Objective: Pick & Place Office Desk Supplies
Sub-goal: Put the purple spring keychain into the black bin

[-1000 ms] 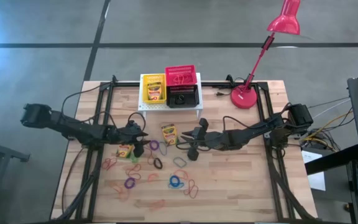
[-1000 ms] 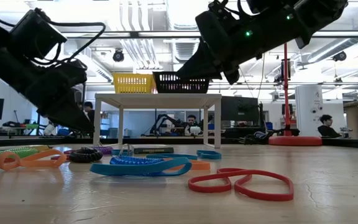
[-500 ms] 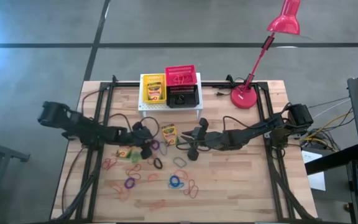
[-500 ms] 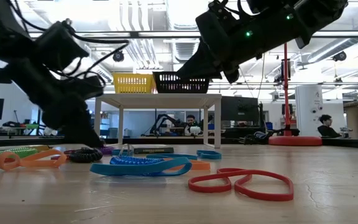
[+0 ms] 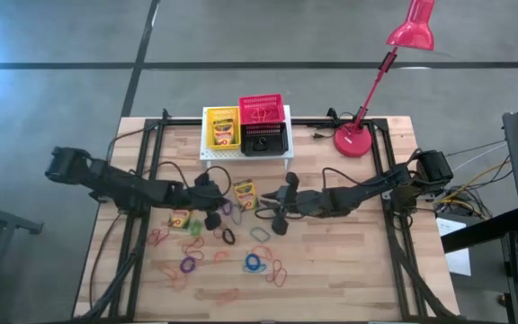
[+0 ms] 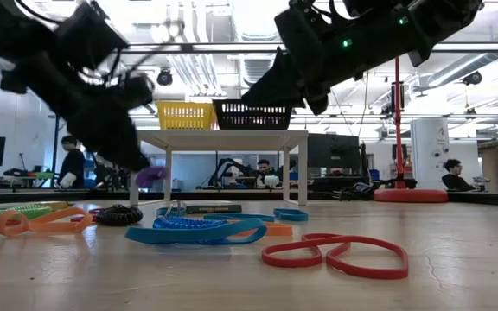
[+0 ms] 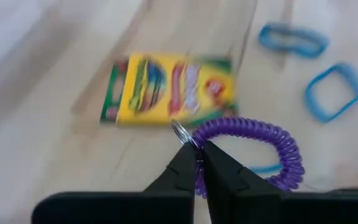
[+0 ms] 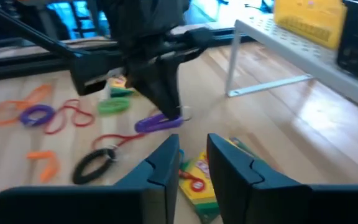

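Observation:
My left gripper is pinching the purple coil by its ring, but the black basket (image 5: 265,141) is closer to my right gripper. My right gripper should take the coil's loose end (image 7: 294,163) and put it in the basket.
My left gripper (image 7: 199,163) is shut on a purple coiled loop (image 7: 253,140) with a small metal ring (image 7: 180,132). It stands just left of a yellow-and-green crayon box (image 5: 244,192) lying flat on the table. My right gripper (image 8: 192,155) hovers open on that box's right side, with nothing between its fingers. A second crayon box (image 5: 181,219) lies farther left. Several coloured loops (image 5: 257,263) lie scattered toward the near edge. A yellow basket (image 5: 223,130) holding a crayon box, a red basket (image 5: 262,110) and a black basket (image 5: 263,139) sit on the white stand (image 5: 288,160). My left gripper pinches the purple coil right beside its metal ring (image 7: 197,177) between its two fingertips. The fingers (image 8: 166,102) slant down from the table's left side. The coil (image 8: 157,122) hangs off the tips, clear of the table.
A red desk lamp (image 5: 356,139) stands at the far right. Blue loops (image 6: 197,231), a red loop (image 6: 335,252) and orange ones (image 6: 41,220) lie close to the near edge. Black frame rails (image 5: 147,171) run along both table sides.
My left gripper has gone toward the table's right edge, to the purple coil, and shut on it. It has then risen, so the coil is lifted clear of the table. My right arm has kept still.

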`<act>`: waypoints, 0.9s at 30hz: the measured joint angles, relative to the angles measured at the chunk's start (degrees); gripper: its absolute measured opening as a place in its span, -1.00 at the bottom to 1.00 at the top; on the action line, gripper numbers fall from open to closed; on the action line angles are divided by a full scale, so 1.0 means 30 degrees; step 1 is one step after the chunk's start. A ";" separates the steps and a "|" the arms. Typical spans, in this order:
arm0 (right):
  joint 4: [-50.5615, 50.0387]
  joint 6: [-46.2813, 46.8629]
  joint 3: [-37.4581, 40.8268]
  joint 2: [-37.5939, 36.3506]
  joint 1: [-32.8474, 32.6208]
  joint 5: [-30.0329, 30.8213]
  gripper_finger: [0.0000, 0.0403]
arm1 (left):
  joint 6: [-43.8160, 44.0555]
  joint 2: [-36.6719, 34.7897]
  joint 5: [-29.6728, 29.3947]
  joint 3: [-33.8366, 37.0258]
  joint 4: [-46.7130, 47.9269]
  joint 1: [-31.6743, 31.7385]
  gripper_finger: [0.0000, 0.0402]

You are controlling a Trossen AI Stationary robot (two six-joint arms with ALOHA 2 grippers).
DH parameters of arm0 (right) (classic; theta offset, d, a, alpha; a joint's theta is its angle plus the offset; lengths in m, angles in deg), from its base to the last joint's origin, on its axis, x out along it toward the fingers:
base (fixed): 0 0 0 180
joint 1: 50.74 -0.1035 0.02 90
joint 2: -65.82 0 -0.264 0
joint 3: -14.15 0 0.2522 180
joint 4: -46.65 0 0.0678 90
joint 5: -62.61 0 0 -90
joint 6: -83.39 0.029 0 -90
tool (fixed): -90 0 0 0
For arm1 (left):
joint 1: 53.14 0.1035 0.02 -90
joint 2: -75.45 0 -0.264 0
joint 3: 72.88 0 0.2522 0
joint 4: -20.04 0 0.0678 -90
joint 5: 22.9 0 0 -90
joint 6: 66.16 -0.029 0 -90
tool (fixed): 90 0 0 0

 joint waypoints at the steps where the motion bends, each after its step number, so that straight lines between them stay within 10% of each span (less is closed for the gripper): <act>1: 0.0003 0.0053 -0.0101 0.0000 0.0000 -0.0324 -0.57 | 0.0000 -0.0391 -0.0197 -0.0125 0.0010 -0.0162 -0.93; 15: 0.0018 0.0003 -0.1306 0.0000 0.0230 -0.0895 -0.01 | -0.2574 -0.0727 -1.2378 -0.2218 -0.3160 -0.4227 -0.95; 27: 0.1556 -0.2169 -0.4284 0.3336 0.0328 0.0007 0.01 | -0.2944 0.1565 -1.2990 -0.3921 -0.3261 -0.4787 -0.95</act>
